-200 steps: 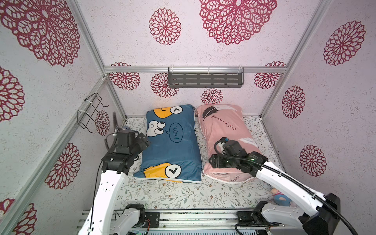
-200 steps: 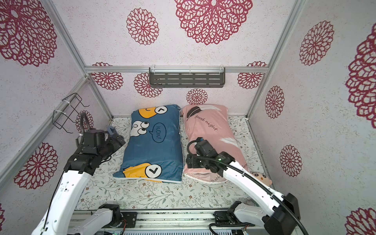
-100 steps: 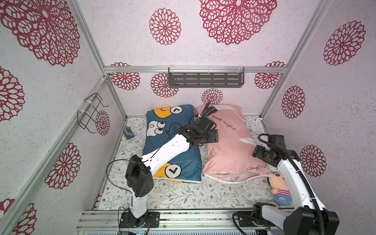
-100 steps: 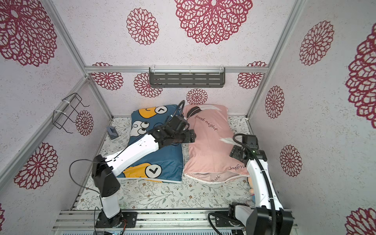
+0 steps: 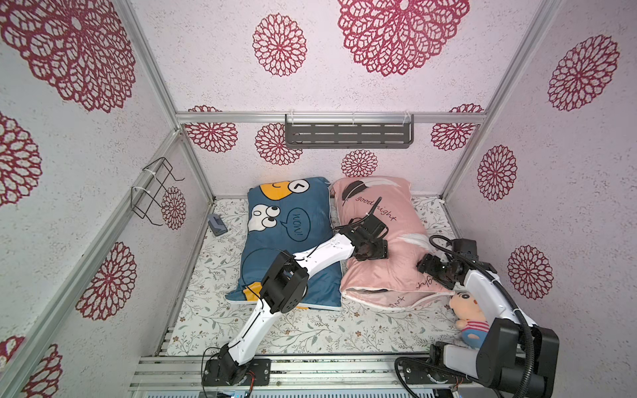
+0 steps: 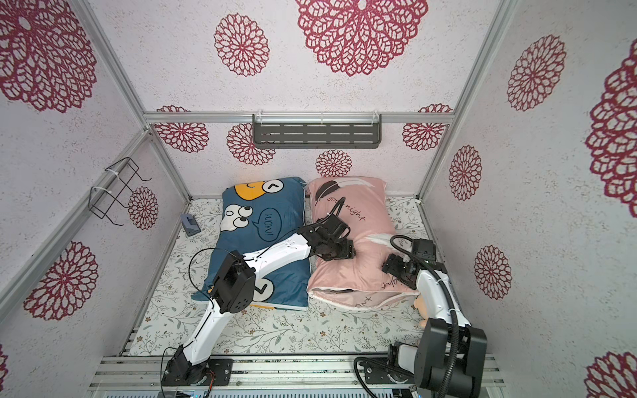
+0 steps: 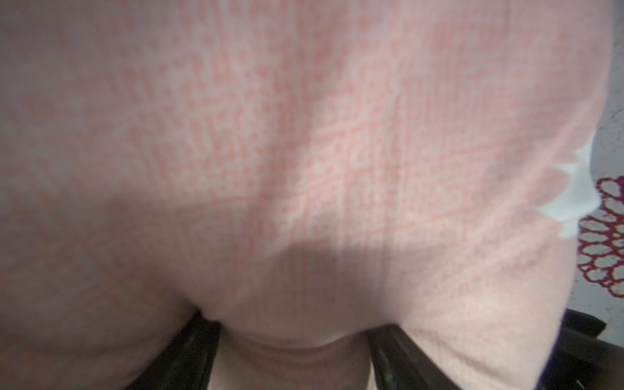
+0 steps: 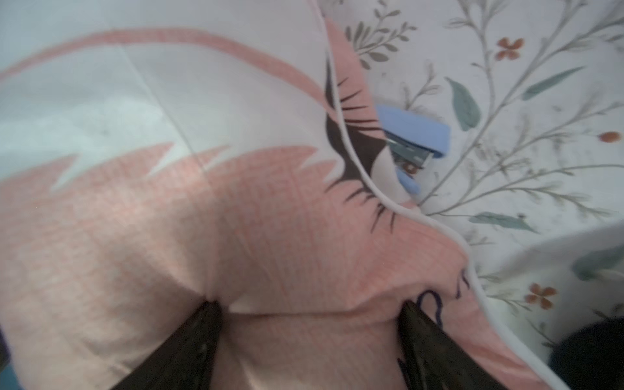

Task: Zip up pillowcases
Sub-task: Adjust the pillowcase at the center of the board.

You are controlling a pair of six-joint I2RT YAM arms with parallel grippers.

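I can see that the pink pillowcase's near end (image 5: 404, 297) slants toward the doll, so my left gripper should pull it back toward the blue pillowcase before my right gripper grabs its corner (image 5: 452, 290).
The blue pillowcase (image 5: 286, 220) (image 6: 262, 213) and the pink pillowcase (image 5: 386, 275) (image 6: 348, 275) lie side by side on the floral sheet. My left arm reaches across the blue one. Its left gripper (image 5: 372, 251) (image 6: 339, 253) (image 7: 293, 324) presses down into the middle of the pink one, jaws apart, with a bulge of pink fabric between the fingers (image 7: 192, 351). My right gripper (image 5: 427, 267) (image 6: 391, 267) (image 8: 309, 305) pushes into the pink pillowcase's right side, also open over a ridge of fabric. The pink pillowcase's near end gapes dark; no zipper pull shows.
A plush doll (image 5: 470, 317) (image 6: 422, 306) lies by the right arm. A blue-grey stapler (image 5: 217, 224) (image 6: 190, 224) sits at the left wall; the right wrist view shows a blue stapler (image 8: 408, 141) beside the pillow's piping. A wire rack (image 5: 155, 193) and a grey shelf (image 5: 348, 134) hang on the walls.
The left arm swung from left of the blue pillowcase across onto the pink one. The right arm left the pink pillowcase's near end for its right side and now digs in.
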